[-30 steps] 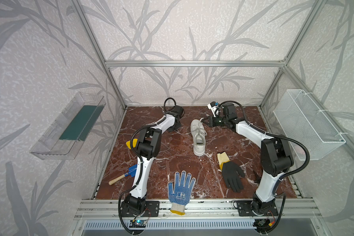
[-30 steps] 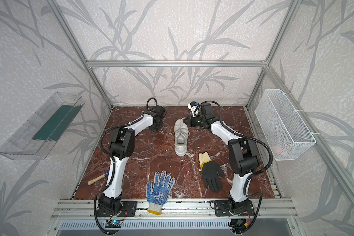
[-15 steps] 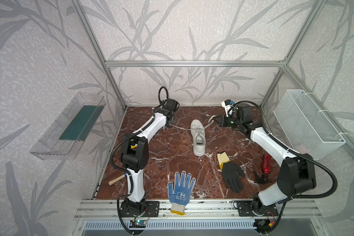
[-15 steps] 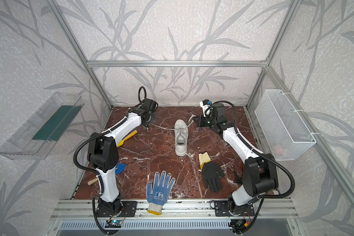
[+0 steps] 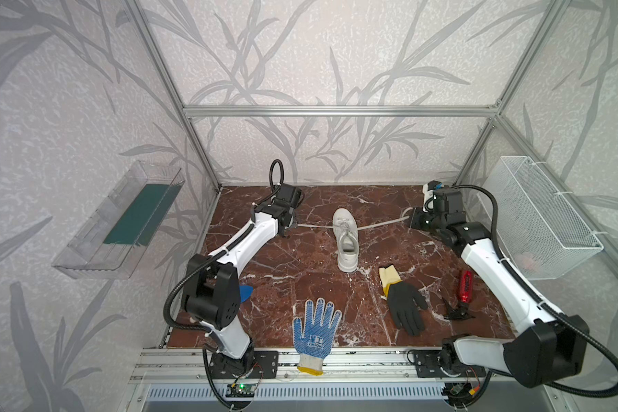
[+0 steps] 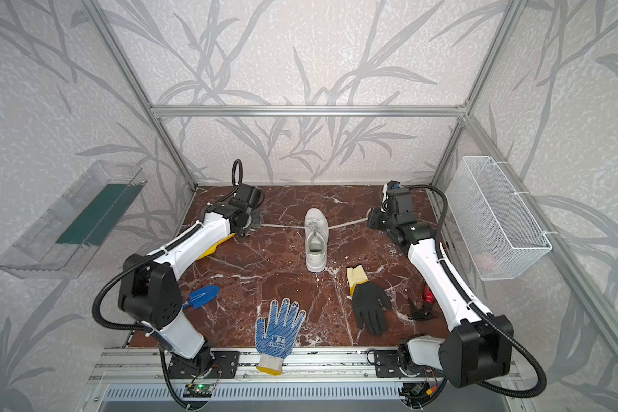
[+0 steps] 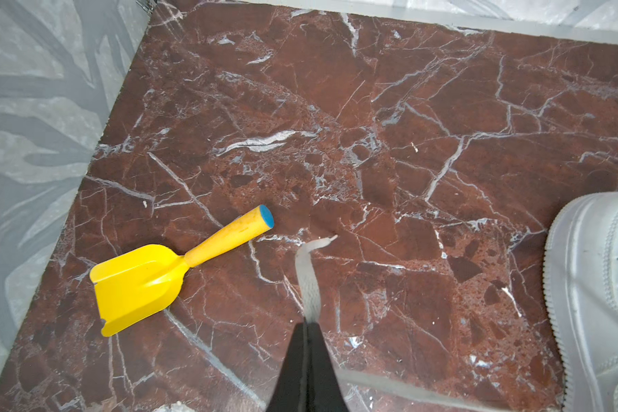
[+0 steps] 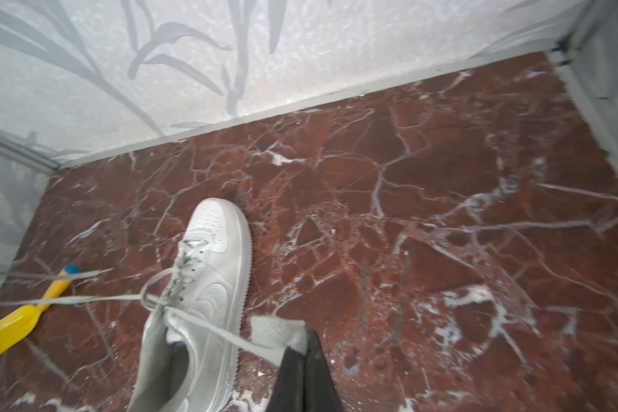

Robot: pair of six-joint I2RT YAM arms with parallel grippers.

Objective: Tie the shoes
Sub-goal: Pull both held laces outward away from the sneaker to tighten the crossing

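Observation:
The two laces go straight out from the loose crossing over the shoe's tongue [image 5: 346, 227], so my left gripper keeps pulling its lace [image 5: 315, 225] until the crossing is tight, and then lets go.
The white shoe [image 5: 346, 239] [image 6: 315, 239] stands at the middle back of the marble floor, toe toward the back wall. Its two laces run out taut to either side from a crossing over the tongue [image 8: 157, 303]. My left gripper [image 5: 289, 225] [image 7: 307, 323] is left of the shoe [image 7: 600, 292], shut on the left lace [image 7: 309, 278], whose end sticks out past the tips. My right gripper [image 5: 409, 219] [image 8: 305, 339] is right of the shoe [image 8: 207, 296], shut on the right lace [image 8: 229, 335].
A yellow scoop [image 7: 140, 281] lies under my left arm and a blue scoop [image 6: 202, 295] nearer the front. A blue-dotted glove [image 5: 316, 328], a black glove [image 5: 404, 306] and a red-handled tool [image 5: 464, 285] lie in front. A wire basket [image 5: 539, 217] hangs on the right wall.
Both grippers have moved outward from beside the shoe toward the side walls. Each has drawn its lace out until the laces stretch in a straight line across the shoe.

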